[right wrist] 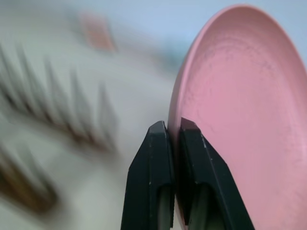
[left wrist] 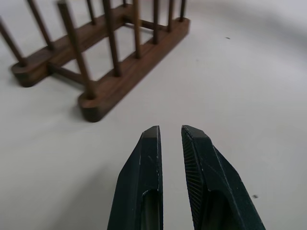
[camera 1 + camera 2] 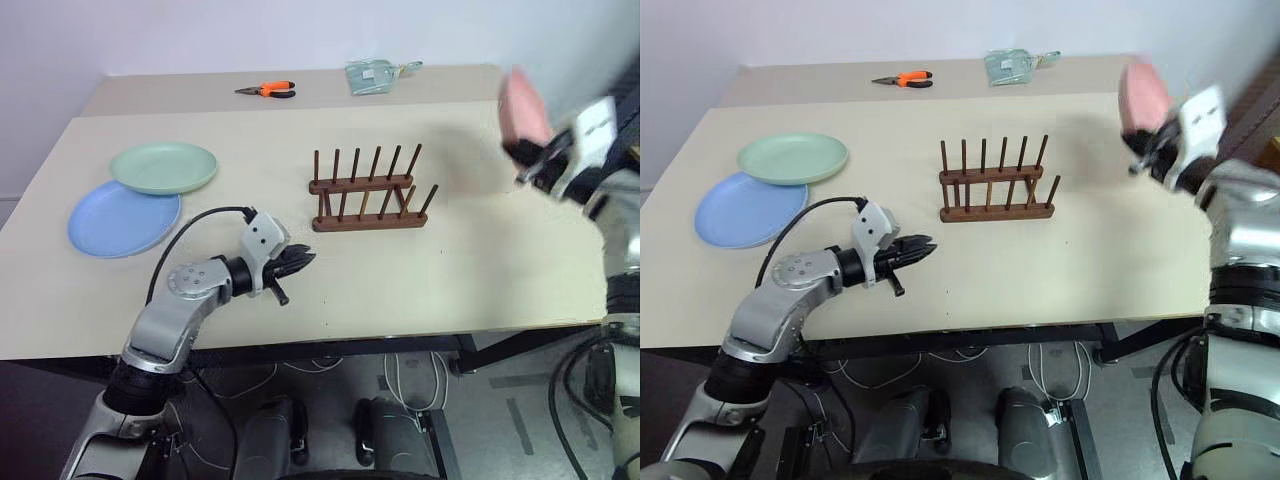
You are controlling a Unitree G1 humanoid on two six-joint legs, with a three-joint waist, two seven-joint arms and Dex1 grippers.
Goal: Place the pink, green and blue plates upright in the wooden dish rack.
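Note:
The pink plate (image 3: 524, 108) is held on edge in the air but well beyond the right end of the wooden dish rack, so the robot's right gripper should move it left into the closest end slot (image 3: 411, 186).
The wooden dish rack (image 3: 368, 190) stands with nothing in its slots at the middle of the table. At the left, the green plate (image 3: 163, 166) lies flat with its edge overlapping the blue plate (image 3: 120, 220). My right gripper (image 1: 173, 129) is shut on the rim of the pink plate (image 1: 240, 120), holding it on edge in the air above the table's right side, to the right of the rack. My left gripper (image 3: 303, 262) hovers low over the table left of and nearer than the rack (image 2: 110, 81), pointing toward it, its fingers nearly together with nothing between them.
Orange-handled pliers (image 3: 268, 90) and a small green see-through dustpan (image 3: 375, 75) lie at the far side of the table. The table's near edge (image 3: 400, 335) runs just below my left arm. Bare tabletop lies between the rack and the near edge.

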